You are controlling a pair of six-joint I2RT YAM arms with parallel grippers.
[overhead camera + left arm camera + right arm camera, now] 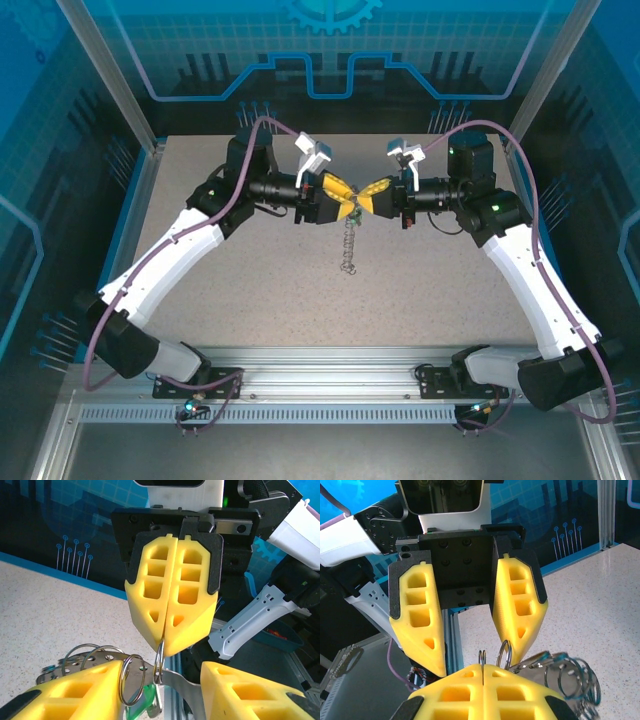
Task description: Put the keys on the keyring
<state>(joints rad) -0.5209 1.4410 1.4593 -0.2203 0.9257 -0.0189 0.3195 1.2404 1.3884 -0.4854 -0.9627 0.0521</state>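
Note:
My left gripper should close on that ring (158,674) before my right gripper opens and moves away, because my right gripper is busy holding the split ring (159,659).
Both grippers meet nose to nose above the table's middle. My right gripper (366,196) (164,649) (483,668) is shut on a thin split ring (159,663) (482,656) of the keyring (75,661) (570,676), a silvery holed plate carrying several rings. The fingers of my left gripper (349,198) (161,669) (479,665) stand apart around that plate, which lies against one finger (75,692). A second loose ring (131,679) (504,653) hangs beside that finger. The green-headed key (141,703) dangles under the plate. The ringed plate itself (348,245) hangs down toward the table.
The speckled tabletop (250,290) lies below both arms. A metal rail (330,385) runs along the near edge by the arm bases. Blue panel walls (330,60) close in the back and sides.

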